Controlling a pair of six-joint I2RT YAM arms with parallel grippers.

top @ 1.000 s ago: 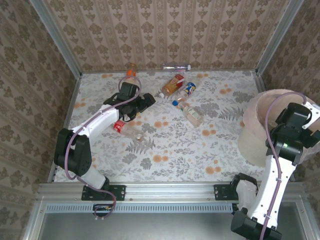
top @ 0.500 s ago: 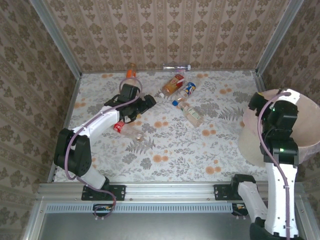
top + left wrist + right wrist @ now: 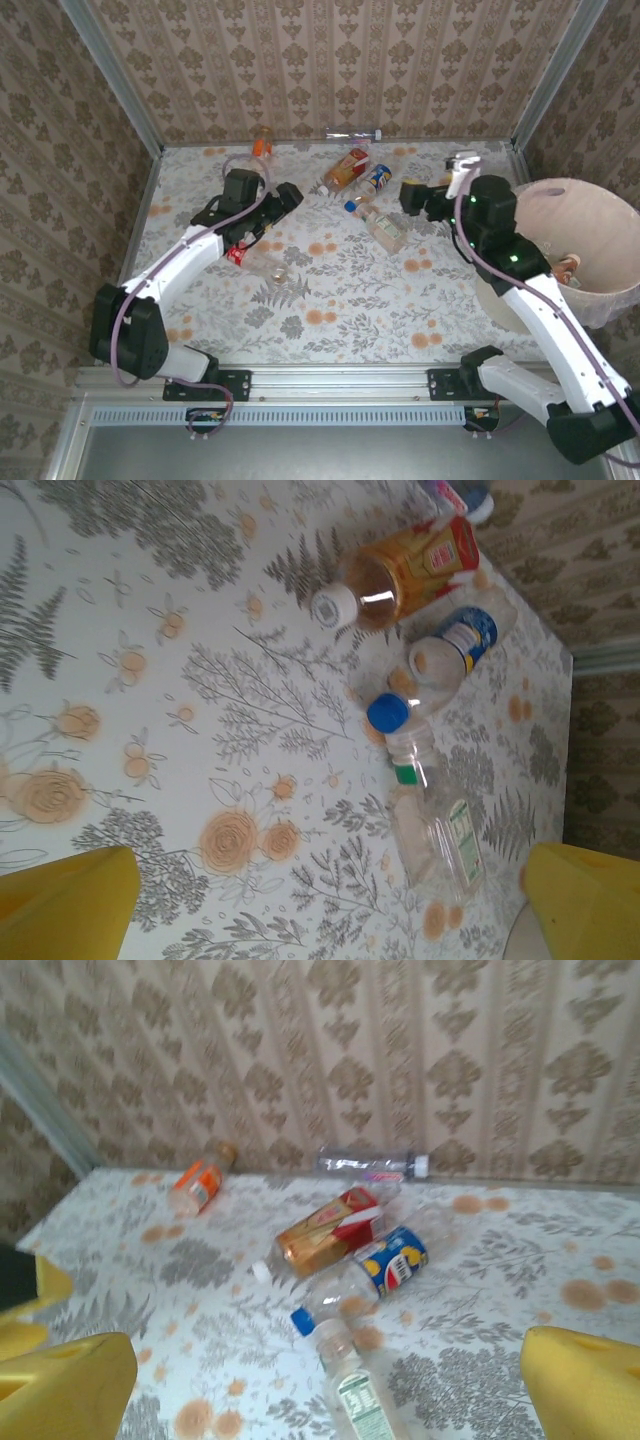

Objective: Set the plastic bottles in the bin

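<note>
The green-labelled bottle's body (image 3: 387, 233) runs lengthwise between the right gripper's open fingers with its sides free, so the robot should keep lowering until the fingers straddle its label (image 3: 364, 1407).
Several plastic bottles lie on the flowered table. A red-labelled bottle (image 3: 345, 168) and a blue-labelled bottle (image 3: 372, 182) lie side by side at the back, with a green-labelled clear bottle (image 3: 386, 231) just in front of them. An orange bottle (image 3: 262, 146) and a clear bottle (image 3: 355, 135) lie by the back wall. Another red-labelled bottle (image 3: 249, 258) lies under the left arm. The bin (image 3: 592, 232) stands at the right edge. My left gripper (image 3: 283, 197) hangs open and empty, left of the cluster. My right gripper (image 3: 411, 195) is open and empty, right of the cluster, facing it.
Patterned walls with metal corner posts close in the table on three sides. The left wrist view shows the red-labelled bottle (image 3: 405, 575), blue-labelled bottle (image 3: 460, 645) and green-labelled bottle (image 3: 437, 825) between the yellow fingers (image 3: 60, 905). Something small and orange shows inside the bin (image 3: 570, 268).
The right arm swung from over the bin leftward and now hangs over the table beside the bottle cluster. The left gripper shifted slightly left and back. The bottles have not moved.
</note>
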